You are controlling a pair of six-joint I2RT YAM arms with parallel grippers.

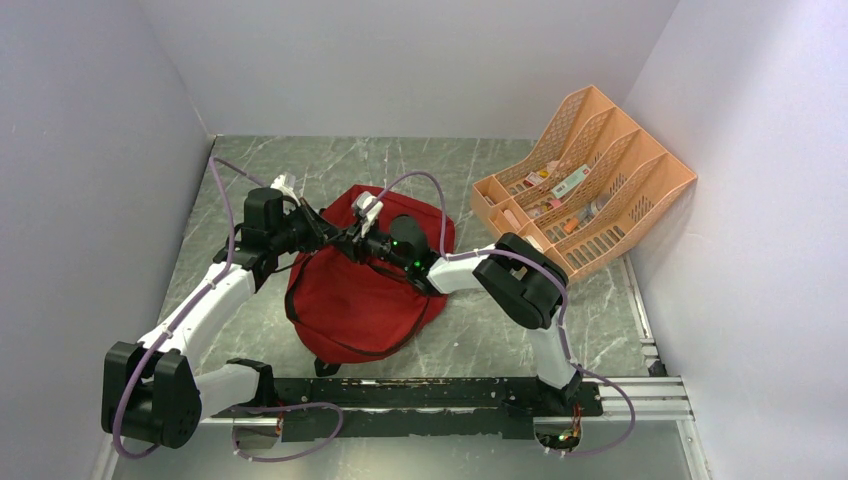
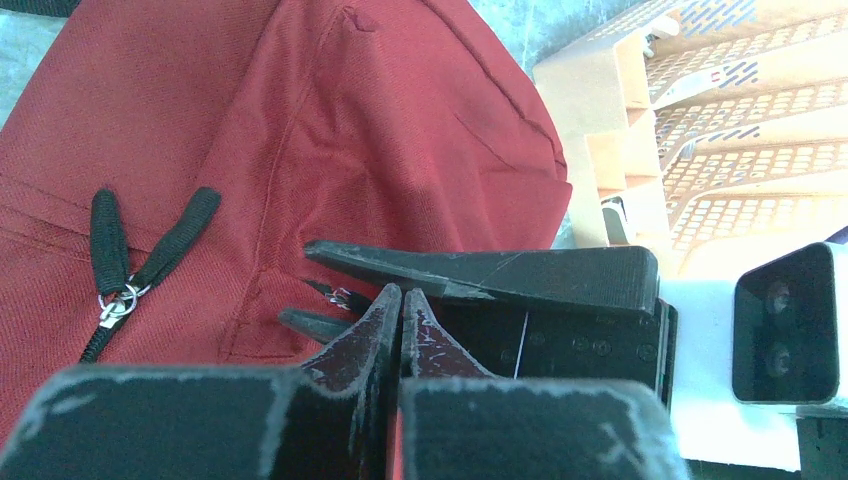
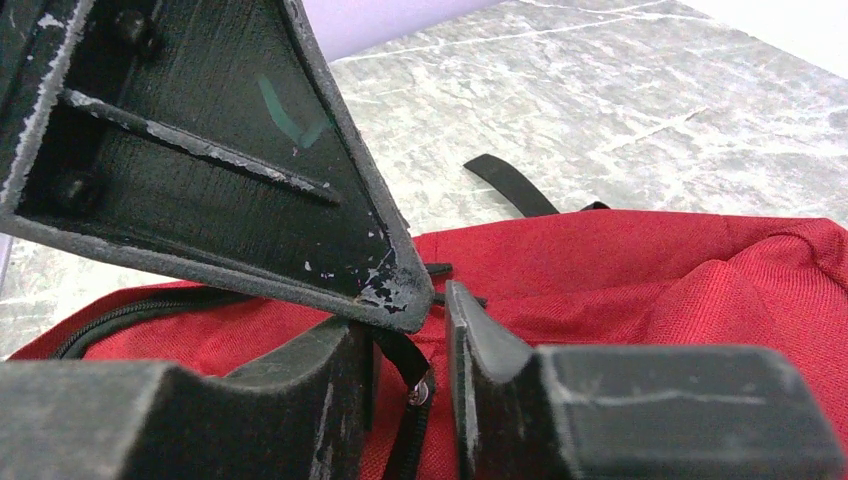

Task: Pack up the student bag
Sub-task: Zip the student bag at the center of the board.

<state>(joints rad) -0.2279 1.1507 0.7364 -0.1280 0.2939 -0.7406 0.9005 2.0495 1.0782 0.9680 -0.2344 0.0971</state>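
Next, I hand over the zipper pull (image 3: 403, 356) and back my opened left gripper away from it, because my left gripper is pinching the zipper pull inside my right gripper's fingers.
The student bag (image 1: 360, 290) is a dark-red backpack lying flat mid-table. Both grippers meet over its upper left part. My left gripper (image 1: 330, 236) (image 2: 400, 296) has its fingers pressed together, and a black zipper pull (image 3: 400, 350) runs from under its tip down to a metal ring. My right gripper (image 1: 352, 241) (image 3: 412, 320) is open, one finger on each side of that pull without touching it. In the left wrist view the right gripper's fingers (image 2: 480, 270) cross just beyond my left tips. Two more black pulls (image 2: 125, 245) lie on the red fabric (image 2: 380, 130).
A peach mesh desk organiser (image 1: 590, 175) (image 2: 720, 150) with several small items leans against the right wall at the back. A black bag strap (image 3: 510, 185) trails on the grey marbled table (image 1: 480, 330). Walls close in on three sides; a black rail (image 1: 420, 392) runs along the near edge.
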